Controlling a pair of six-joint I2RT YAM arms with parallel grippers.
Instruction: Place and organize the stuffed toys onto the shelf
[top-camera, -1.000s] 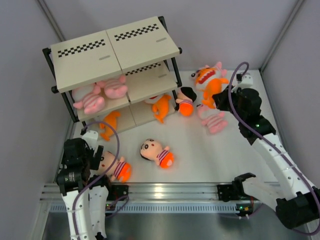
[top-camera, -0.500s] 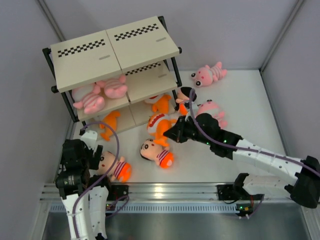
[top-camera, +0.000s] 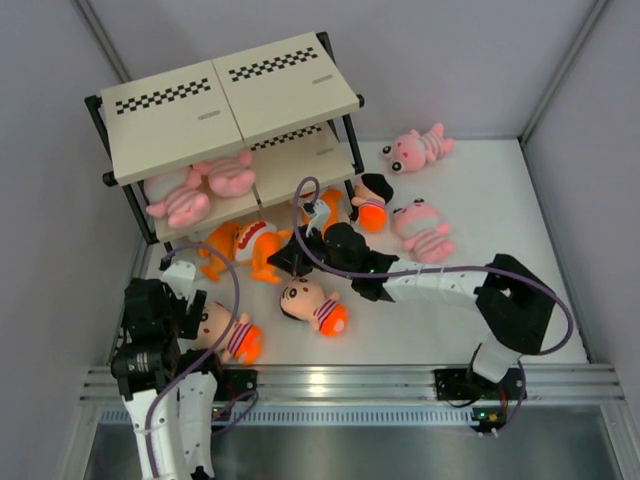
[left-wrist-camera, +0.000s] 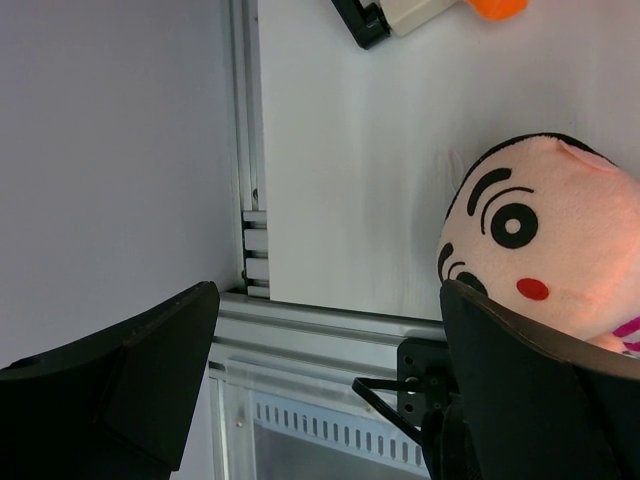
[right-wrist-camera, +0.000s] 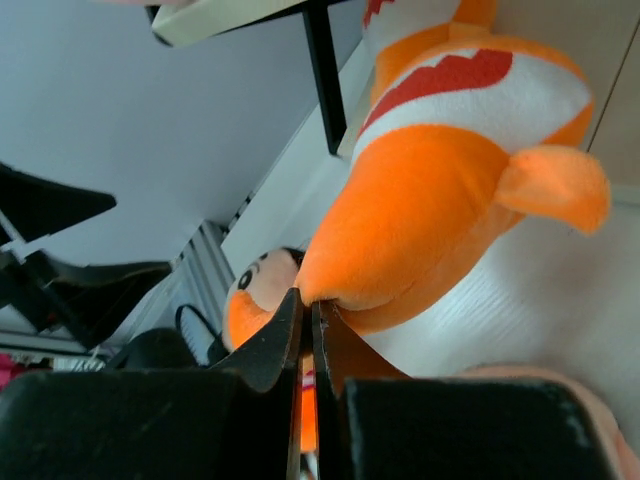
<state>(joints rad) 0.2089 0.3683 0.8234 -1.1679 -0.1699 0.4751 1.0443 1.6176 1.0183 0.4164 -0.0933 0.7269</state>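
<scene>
I should keep pushing the held orange fish (top-camera: 258, 243) in with my right gripper, since it points head first at the bottom board (top-camera: 281, 215), until its body rests there, and then let go.
The shelf (top-camera: 232, 98) stands at the far left. Two pink striped animals (top-camera: 185, 200) lie on its middle board, and an orange fish (top-camera: 325, 208) lies lower right in it. My right gripper (top-camera: 290, 258) is shut on another orange fish (top-camera: 248, 245), pinching an orange tip of it (right-wrist-camera: 400, 250), and holds it at the front of the bottom board. My left gripper (top-camera: 185, 305) is open and empty (left-wrist-camera: 328, 300), with a doll (top-camera: 228, 335) beside its right finger (left-wrist-camera: 540, 400). Another doll (top-camera: 315, 305) lies mid-table. A third doll (top-camera: 371, 205) lies by the shelf's right leg.
Two pink striped animals lie on the table at the right, one at the back (top-camera: 418, 148) and one nearer (top-camera: 425, 232). Grey walls close in left, right and back. The aluminium rail (top-camera: 340, 380) runs along the near edge. A shelf leg (right-wrist-camera: 322, 75) stands close to the held fish.
My right arm has swept from the far right across to the left, carrying the orange fish to the front of the shelf's bottom board. The left arm has not moved.
</scene>
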